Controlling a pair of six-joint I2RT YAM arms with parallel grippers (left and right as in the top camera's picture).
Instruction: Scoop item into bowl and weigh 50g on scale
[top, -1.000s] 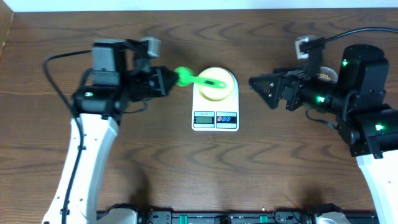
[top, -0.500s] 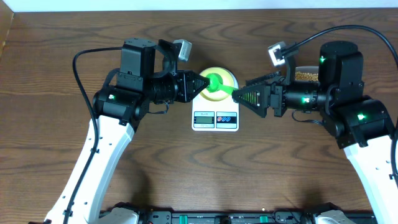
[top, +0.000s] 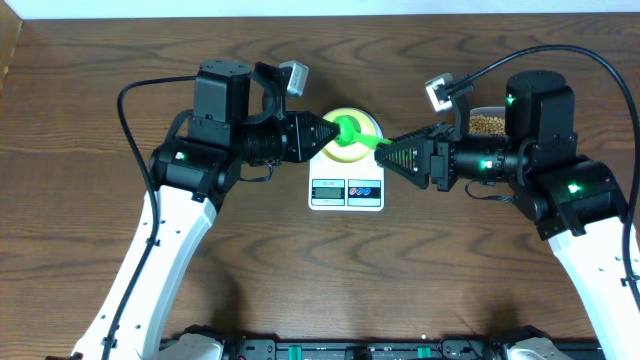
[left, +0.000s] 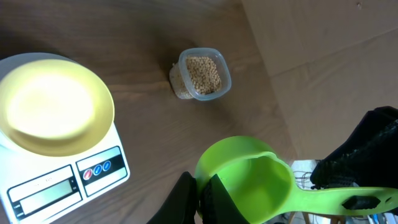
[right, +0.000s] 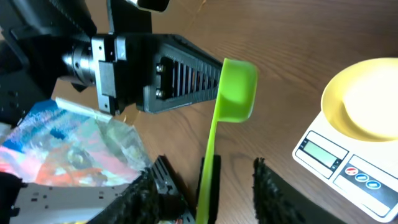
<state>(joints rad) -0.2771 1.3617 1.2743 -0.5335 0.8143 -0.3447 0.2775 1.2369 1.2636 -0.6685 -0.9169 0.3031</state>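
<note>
The robot's left gripper is closed on the scoop's cup (top: 348, 129), so its right gripper should take the scoop's handle and free the left gripper for the scale's buttons (top: 360, 191) before the robot scoops.
A green scoop (top: 347, 133) hangs over the pale yellow bowl (top: 355, 120), which rests on the white scale (top: 347, 188). My left gripper (top: 328, 135) is shut on the rim of the scoop's cup (left: 245, 186), and the cup looks empty. The scoop's handle (right: 210, 155) runs between the fingers of my right gripper (right: 208, 199). Those jaws stand apart, with a gap on each side of the handle. The bowl (left: 53, 102) looks empty. The tan beans (left: 204, 73) lie in a clear tub (top: 488, 125) behind my right arm.
The scale's display and buttons (left: 93, 174) face the table's front. In the right wrist view, the left arm's black body (right: 124, 56) and a crumpled colourful bag (right: 81, 149) fill the left side. Black rails (top: 350, 350) line the front edge.
Over the last second both arms swung inward to meet above the scale. My right gripper's jaws have since narrowed around the scoop handle. The left grip on the cup has held.
</note>
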